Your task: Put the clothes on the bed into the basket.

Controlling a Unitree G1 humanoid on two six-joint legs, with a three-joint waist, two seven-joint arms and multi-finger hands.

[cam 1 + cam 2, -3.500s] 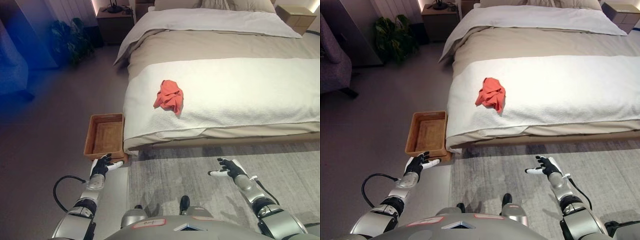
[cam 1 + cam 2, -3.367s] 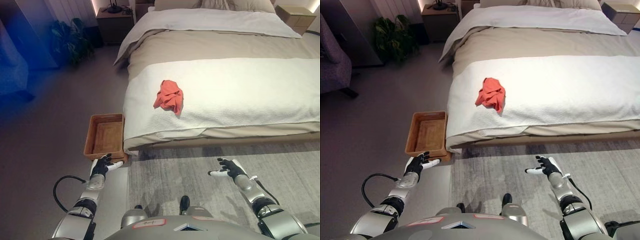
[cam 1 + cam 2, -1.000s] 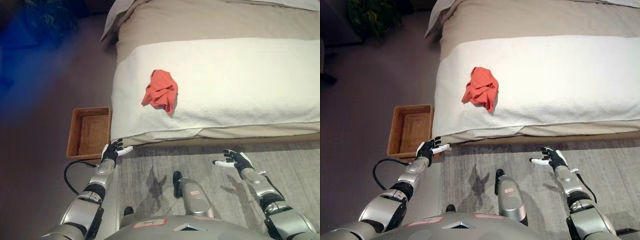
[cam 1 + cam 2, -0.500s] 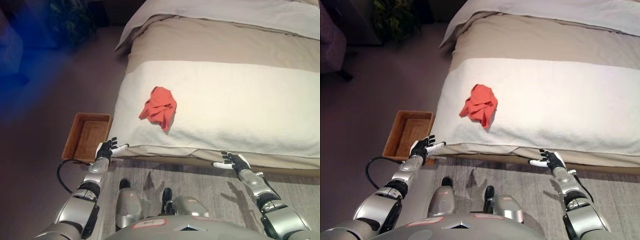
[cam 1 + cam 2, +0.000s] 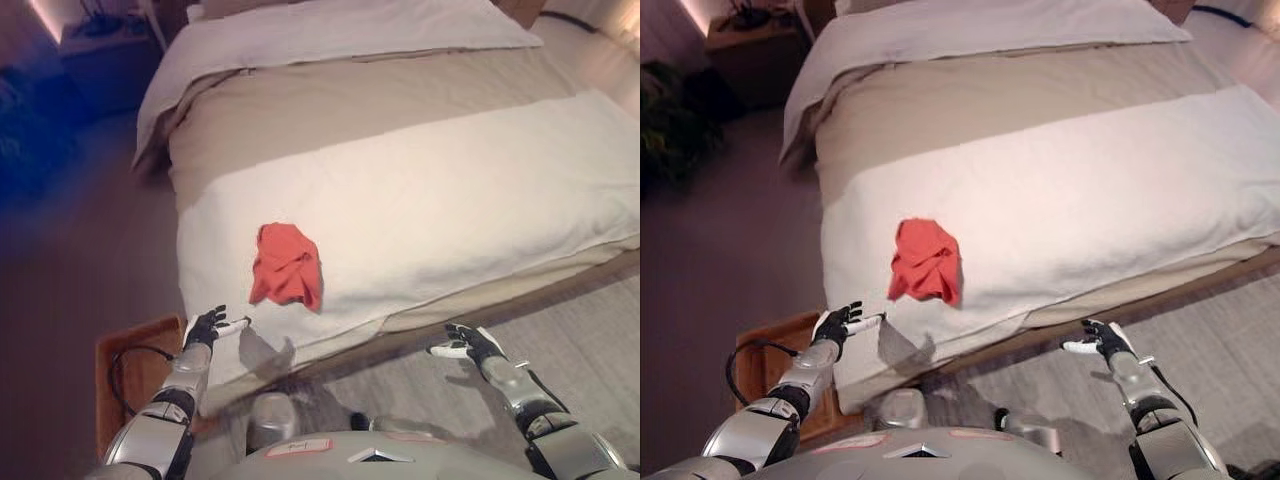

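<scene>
My gripper will lift the red garment [image 5: 286,268] and carry it to the basket. The garment lies in limp folds [image 5: 291,262], so it will bunch up into a loose, sagging bundle on the way.
A crumpled red garment [image 5: 286,264] lies on the white cover of the bed [image 5: 450,190], near the bed's front left corner. A brown wicker basket [image 5: 760,345] stands on the floor beside that corner, partly hidden behind my left arm. My left hand [image 5: 207,326] hovers open at the bed's edge, just below and left of the garment, holding nothing. My right hand [image 5: 468,343] is open too, low over the rug in front of the bed, well to the right of the garment.
A grey rug [image 5: 590,320] lies along the bed's front side. A beige blanket [image 5: 350,100] and a pale duvet cover the far half of the bed. A nightstand [image 5: 750,40] stands at the far left, with a dark plant [image 5: 665,125] beside it.
The camera has swung and come closer, so the bed now runs at a slant and the basket sits lower left. Both hands stay open and hold nothing.
</scene>
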